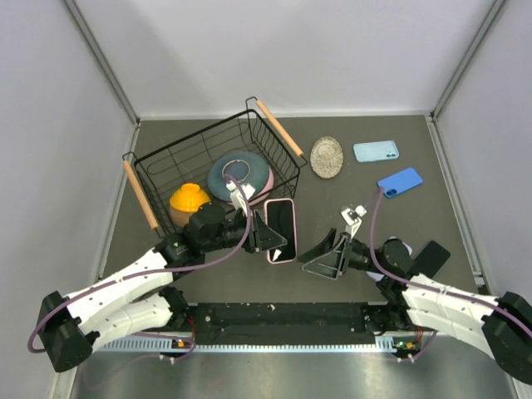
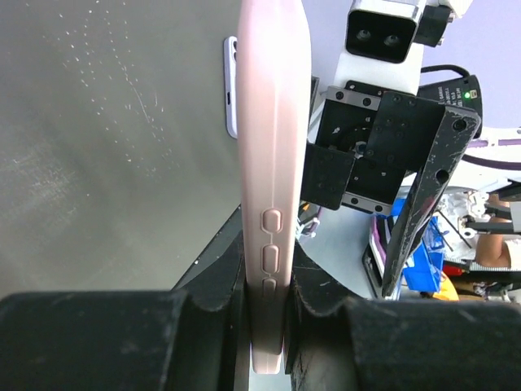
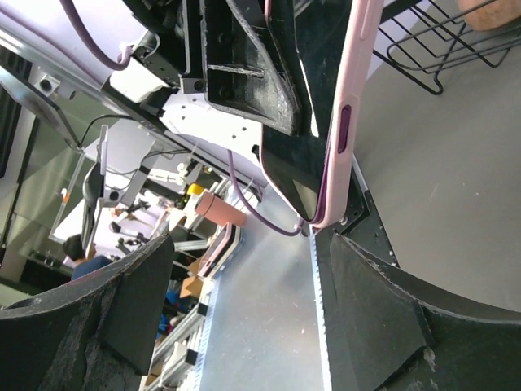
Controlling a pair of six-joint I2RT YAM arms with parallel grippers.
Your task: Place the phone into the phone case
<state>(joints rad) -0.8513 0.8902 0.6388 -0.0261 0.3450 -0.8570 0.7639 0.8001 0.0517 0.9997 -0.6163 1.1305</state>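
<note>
The phone's purple edge (image 3: pixel 326 181) can still be seen along the rim of the pink case. My right gripper should squeeze the case's free corner (image 3: pixel 332 210) first, and my left gripper should open only after that.
My left gripper (image 1: pixel 264 233) is shut on a pink phone case (image 1: pixel 281 230) and holds it above the table in the middle. The phone's black screen (image 1: pixel 283 223) shows inside the case. In the left wrist view the case (image 2: pixel 273 163) stands edge-on, clamped between both fingers (image 2: pixel 218 289), and a lilac phone edge (image 2: pixel 231 85) shows beside its far end. My right gripper (image 1: pixel 326 253) stands open just right of the case, touching nothing. In the right wrist view the case (image 3: pixel 350 114) and the phone's dark screen (image 3: pixel 297 167) hang beyond my open right gripper (image 3: pixel 248 269).
A wire basket (image 1: pixel 166 158) at the back left holds a blue plate (image 1: pixel 241 174) and a yellow bowl (image 1: pixel 189 199). A round silver object (image 1: pixel 327 156), a light blue case (image 1: pixel 376 151) and a blue case (image 1: pixel 400 182) lie at the back right. A black phone (image 1: pixel 431 256) lies near my right arm.
</note>
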